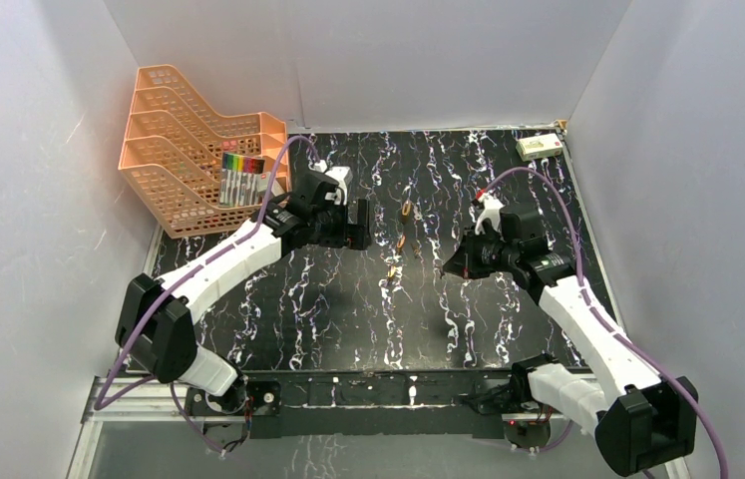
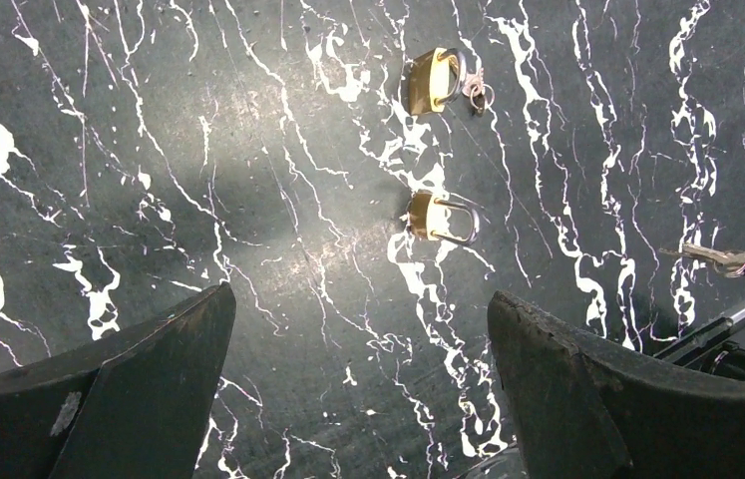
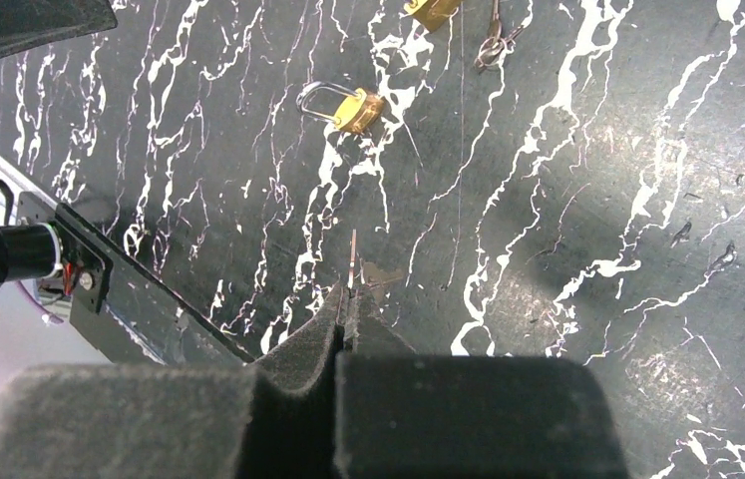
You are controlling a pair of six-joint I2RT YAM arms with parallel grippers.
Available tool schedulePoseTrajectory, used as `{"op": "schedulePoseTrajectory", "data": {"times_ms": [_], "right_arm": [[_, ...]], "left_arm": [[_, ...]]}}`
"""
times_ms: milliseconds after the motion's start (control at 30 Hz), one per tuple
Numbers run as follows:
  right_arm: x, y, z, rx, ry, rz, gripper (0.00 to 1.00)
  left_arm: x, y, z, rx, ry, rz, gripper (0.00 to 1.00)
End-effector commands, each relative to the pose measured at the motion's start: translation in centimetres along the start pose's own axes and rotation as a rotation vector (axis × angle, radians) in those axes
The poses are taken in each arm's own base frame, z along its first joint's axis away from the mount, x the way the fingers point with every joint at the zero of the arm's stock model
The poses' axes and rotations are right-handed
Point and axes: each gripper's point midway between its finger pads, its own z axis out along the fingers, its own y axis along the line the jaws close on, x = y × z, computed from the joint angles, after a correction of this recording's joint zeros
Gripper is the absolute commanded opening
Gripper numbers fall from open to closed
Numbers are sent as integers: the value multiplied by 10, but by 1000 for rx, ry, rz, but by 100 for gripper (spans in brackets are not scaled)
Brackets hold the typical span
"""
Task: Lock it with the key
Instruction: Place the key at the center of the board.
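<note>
I should keep lowering the key with my right gripper to the clear spot [image 3: 393, 215] beside the padlock and let go there, because both shackle legs are in the brass padlock's body.
A brass padlock [image 2: 436, 218] lies on the black marbled table with its shackle shut. My right gripper [image 3: 349, 299] is shut on a thin key [image 3: 352, 261], whose blade sticks out toward that padlock, a short way off. In the left wrist view the key [image 2: 719, 259] shows at the right edge. My left gripper [image 2: 358, 297] hangs open and empty above bare table, left of the padlock. In the top view the left gripper [image 1: 360, 228] and right gripper [image 1: 451, 265] flank the padlock.
A second brass padlock [image 2: 432, 80] with a key ring [image 2: 478, 95] beside it lies just beyond the first. An orange plastic organiser [image 1: 198, 150] holding a pack of markers [image 1: 241, 178] stands at the back left. A small white box [image 1: 540, 148] sits at the back right corner.
</note>
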Motion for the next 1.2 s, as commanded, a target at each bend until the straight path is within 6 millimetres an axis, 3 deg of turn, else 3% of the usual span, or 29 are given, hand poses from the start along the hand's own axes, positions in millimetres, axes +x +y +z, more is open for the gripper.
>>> {"op": "schedulePoseTrajectory", "data": {"times_ms": [0, 433, 1167], "right_arm": [[-9, 5, 4, 4, -24, -22, 0], [15, 21, 43, 56, 62, -83, 0], [32, 1, 87, 99, 139, -71, 0]], "left_arm": [[-1, 2, -13, 19, -16, 7, 98], [2, 12, -14, 8, -11, 4, 98], [7, 35, -15, -22, 6, -1, 98]]}}
